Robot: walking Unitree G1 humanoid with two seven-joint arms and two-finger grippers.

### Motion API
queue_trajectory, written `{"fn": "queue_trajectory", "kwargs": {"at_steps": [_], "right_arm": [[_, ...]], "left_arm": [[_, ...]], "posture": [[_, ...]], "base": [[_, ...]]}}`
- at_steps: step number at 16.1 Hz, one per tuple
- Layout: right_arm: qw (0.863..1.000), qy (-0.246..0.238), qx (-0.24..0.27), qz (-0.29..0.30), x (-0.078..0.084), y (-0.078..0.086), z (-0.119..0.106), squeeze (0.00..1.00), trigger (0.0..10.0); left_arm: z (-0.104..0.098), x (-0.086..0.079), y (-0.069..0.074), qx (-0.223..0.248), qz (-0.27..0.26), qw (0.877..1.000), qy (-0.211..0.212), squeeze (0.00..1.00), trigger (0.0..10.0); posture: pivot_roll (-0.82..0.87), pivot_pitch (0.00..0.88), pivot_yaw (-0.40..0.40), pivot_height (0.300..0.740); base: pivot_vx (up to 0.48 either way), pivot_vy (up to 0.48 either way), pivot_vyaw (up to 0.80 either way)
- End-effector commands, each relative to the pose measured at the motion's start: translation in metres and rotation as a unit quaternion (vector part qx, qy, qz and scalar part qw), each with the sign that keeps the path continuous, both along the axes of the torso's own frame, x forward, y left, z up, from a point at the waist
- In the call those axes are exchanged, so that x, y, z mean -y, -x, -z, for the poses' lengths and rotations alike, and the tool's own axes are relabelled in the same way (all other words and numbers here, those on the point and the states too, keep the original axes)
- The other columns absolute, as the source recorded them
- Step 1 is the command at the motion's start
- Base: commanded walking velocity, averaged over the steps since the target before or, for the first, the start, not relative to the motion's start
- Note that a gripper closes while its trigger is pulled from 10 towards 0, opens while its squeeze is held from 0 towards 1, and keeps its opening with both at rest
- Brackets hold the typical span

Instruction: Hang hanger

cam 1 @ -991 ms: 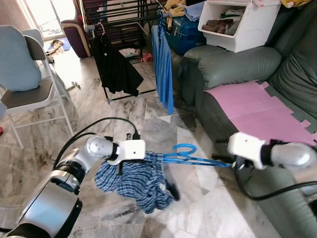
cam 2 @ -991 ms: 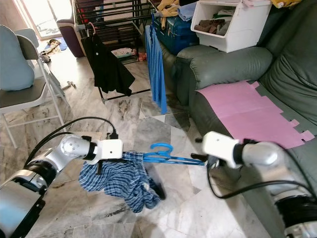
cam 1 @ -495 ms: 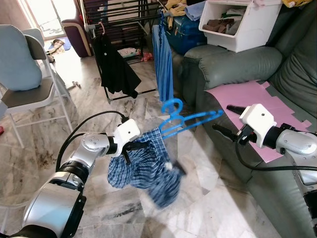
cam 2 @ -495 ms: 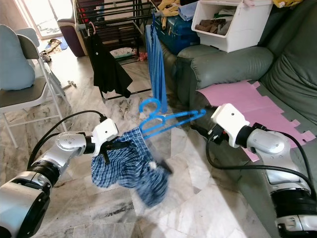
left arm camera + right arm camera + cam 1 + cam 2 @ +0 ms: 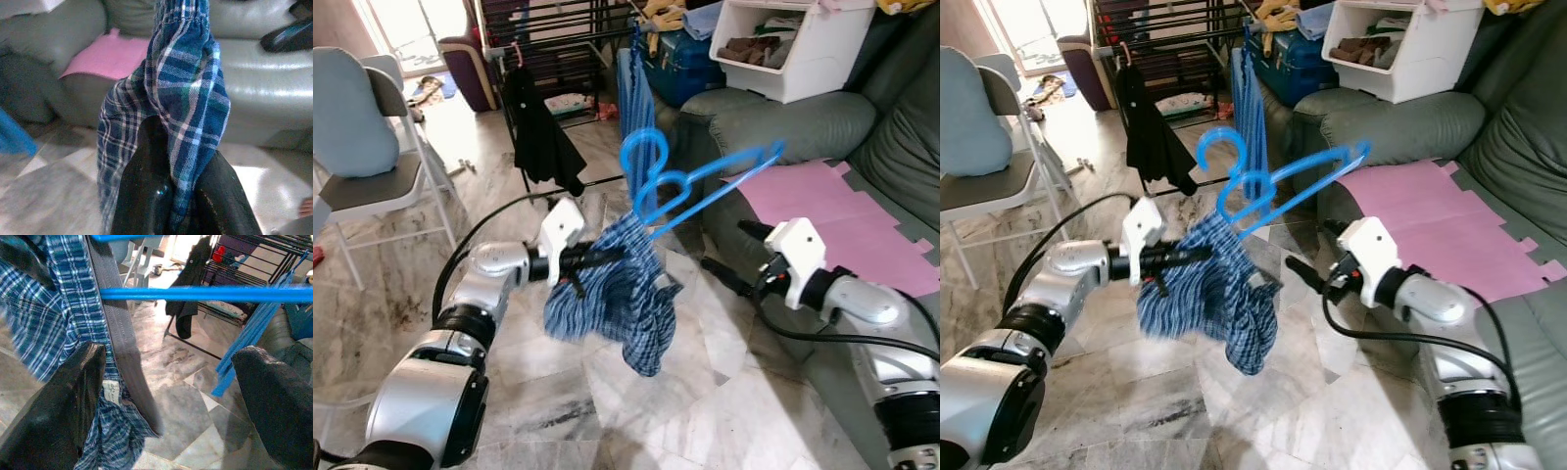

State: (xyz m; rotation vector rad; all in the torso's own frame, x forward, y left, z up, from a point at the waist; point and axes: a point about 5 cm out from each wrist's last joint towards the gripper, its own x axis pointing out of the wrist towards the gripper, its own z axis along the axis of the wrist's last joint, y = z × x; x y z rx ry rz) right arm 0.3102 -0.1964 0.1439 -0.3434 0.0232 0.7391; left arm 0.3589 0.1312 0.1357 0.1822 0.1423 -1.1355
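The hanger (image 5: 734, 160) will come along when I carry the plaid garment, because the blue hanger's lower end is tucked into the garment (image 5: 652, 235).
A blue plastic hanger (image 5: 690, 186) is up in the air, tilted, with its hook (image 5: 641, 157) uppermost and its lower end tucked into a blue plaid garment (image 5: 626, 294). My left gripper (image 5: 597, 258) is shut on the bunched top of that garment; the left wrist view shows the plaid cloth (image 5: 181, 112) pinched between the black fingers. My right gripper (image 5: 724, 250) is just below the hanger's long arm, open, its fingers wide apart. In the right wrist view the blue hanger bar (image 5: 195, 293) crosses beyond the spread fingers without touching them.
A dark drying rack (image 5: 548, 39) stands behind, with a black garment (image 5: 538, 137) and a long blue cloth (image 5: 636, 108) hanging on it. A green sofa (image 5: 783, 127) with a pink mat (image 5: 832, 211) and a white bin (image 5: 793, 49) is on the right. A chair (image 5: 372, 166) is on the left.
The left gripper has lifted the plaid garment higher. The hanger has risen and tipped more upright. The right gripper now sits higher, beneath the hanger's arm rather than at its end.
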Motion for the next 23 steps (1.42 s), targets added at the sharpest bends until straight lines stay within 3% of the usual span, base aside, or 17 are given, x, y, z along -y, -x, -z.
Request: {"fn": "queue_trajectory", "kwargs": {"at_steps": [1,7,8,10,11,12,13,14,19,22,23], "right_arm": [[1.000,-0.008,-0.009,0.002,-0.002,-0.001,0.003,1.00,10.0],[0.999,-0.018,-0.034,0.021,-0.001,-0.005,0.014,1.00,10.0],[0.998,-0.020,-0.045,0.025,-0.002,-0.005,0.020,0.87,10.0],[0.998,-0.022,-0.047,0.027,-0.002,-0.006,0.020,0.87,10.0],[0.998,-0.027,-0.056,0.022,-0.005,-0.005,0.023,0.33,10.0],[0.997,-0.029,-0.063,0.017,-0.007,-0.005,0.026,0.27,10.0],[0.997,-0.031,-0.070,0.013,-0.009,-0.004,0.029,0.04,10.0],[0.996,-0.035,-0.084,0.007,-0.011,-0.003,0.034,0.00,10.0],[0.989,-0.041,-0.139,-0.019,-0.020,0.005,0.053,0.00,10.0],[0.979,-0.013,-0.199,0.046,-0.002,0.008,0.078,0.00,10.0],[0.968,-0.023,-0.239,0.079,0.007,0.011,0.090,0.00,10.0]], "left_arm": [[-0.014,0.001,-0.001,0.019,0.024,0.999,0.016,0.00,0.0],[-0.022,0.011,0.009,0.046,0.114,0.992,-0.005,0.00,0.0],[-0.029,0.016,0.012,0.063,0.141,0.988,-0.009,0.00,0.0],[-0.031,0.018,0.012,0.064,0.146,0.987,-0.006,0.00,0.0],[-0.039,0.023,0.011,0.077,0.149,0.986,0.004,0.00,0.0],[-0.043,0.026,0.011,0.084,0.153,0.985,0.012,0.00,0.0],[-0.048,0.030,0.012,0.091,0.158,0.983,0.019,0.00,0.0],[-0.055,0.036,0.014,0.099,0.169,0.980,0.031,0.00,0.0],[-0.070,0.048,0.014,0.120,0.172,0.976,0.054,0.00,0.0],[-0.094,0.052,0.015,0.116,0.170,0.972,0.115,0.00,0.0],[-0.103,0.048,0.011,0.106,0.150,0.972,0.145,0.00,0.0]], "posture": [[-0.16,0.000,0.068,0.740],[-0.15,0.000,0.065,0.740],[-0.15,0.000,0.065,0.740],[-0.15,0.000,0.065,0.740],[-0.15,0.000,0.064,0.740],[-0.15,0.000,0.062,0.740],[-0.15,0.000,0.062,0.740],[-0.15,0.000,0.062,0.740],[-0.15,0.000,0.063,0.740],[-0.15,0.000,0.059,0.740],[-0.15,0.000,0.057,0.740]], "base": [[0.000,0.000,0.00],[0.000,0.000,0.00],[0.000,0.000,0.00],[0.000,0.000,0.00],[0.000,0.000,0.00],[0.000,0.000,0.00],[0.000,0.000,0.00],[0.000,0.000,0.00],[0.000,0.000,0.00],[0.000,0.000,0.00],[0.000,0.000,0.00]]}}
